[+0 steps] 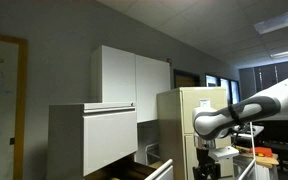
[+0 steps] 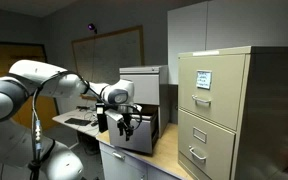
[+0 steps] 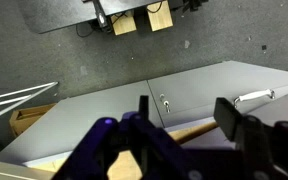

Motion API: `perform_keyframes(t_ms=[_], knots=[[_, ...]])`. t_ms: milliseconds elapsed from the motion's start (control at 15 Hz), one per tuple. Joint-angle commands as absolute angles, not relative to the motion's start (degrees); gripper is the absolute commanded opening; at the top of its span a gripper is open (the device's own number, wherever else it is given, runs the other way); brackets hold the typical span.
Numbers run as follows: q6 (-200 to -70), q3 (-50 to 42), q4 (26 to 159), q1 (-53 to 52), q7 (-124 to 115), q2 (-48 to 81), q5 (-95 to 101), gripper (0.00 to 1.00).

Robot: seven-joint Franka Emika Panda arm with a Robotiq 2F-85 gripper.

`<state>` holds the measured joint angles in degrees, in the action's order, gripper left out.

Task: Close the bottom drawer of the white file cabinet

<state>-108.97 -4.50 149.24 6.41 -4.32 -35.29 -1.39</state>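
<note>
The bottom drawer [image 1: 160, 171] sticks straight out below the white drawer front [image 1: 110, 138]. It will slide straight back under that front when I push it.
The white file cabinet [image 1: 69, 140] stands at the left in an exterior view, with a big flat white drawer front [image 1: 110, 138] pulled out. Below that front the bottom drawer [image 1: 160, 171] stands open, dark inside with a pale rim. My gripper [image 1: 210, 162] hangs to the right of the drawer, apart from it. In an exterior view the gripper [image 2: 125, 125] is in front of the white file cabinet [image 2: 142, 88]. In the wrist view the gripper [image 3: 186, 122] is open and empty above a pale grey panel with a small lock [image 3: 165, 101] and a white handle [image 3: 254, 97].
A taller beige metal file cabinet [image 1: 189, 120] stands behind the arm; it also fills the right of an exterior view [image 2: 229, 110]. White wall cupboards [image 1: 134, 75] hang above the white file cabinet. A desk [image 2: 79, 120] lies behind the arm. Grey carpet shows in the wrist view [image 3: 104, 60].
</note>
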Motion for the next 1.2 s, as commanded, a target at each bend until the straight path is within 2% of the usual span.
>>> perform_keyframes(t_ms=[0, 467, 533, 600, 733, 933, 1000, 1067, 1133], knots=[[-108.9, -4.4, 149.2, 6.6, -4.2, -35.2, -1.5, 0.7], [-108.9, -4.4, 149.2, 6.6, -4.2, -35.2, -1.5, 0.7], [-108.9, -4.4, 149.2, 6.6, -4.2, -35.2, -1.5, 0.93], [-109.0, -4.5, 149.1, 6.6, -4.2, -35.3, -1.4, 0.93], [-109.7, -4.5, 149.0, 6.6, -4.0, -35.1, -1.4, 1.0], [-112.4, -4.9, 148.9, 6.4, -3.0, -34.4, -1.6, 1.0], [-113.6, -5.2, 148.7, 6.5, -3.0, -33.7, -2.0, 0.75], [-114.8, -5.3, 148.7, 6.5, -3.0, -33.4, -2.2, 0.75], [-116.0, -5.6, 148.7, 6.4, -2.9, -33.0, -2.6, 0.67]])
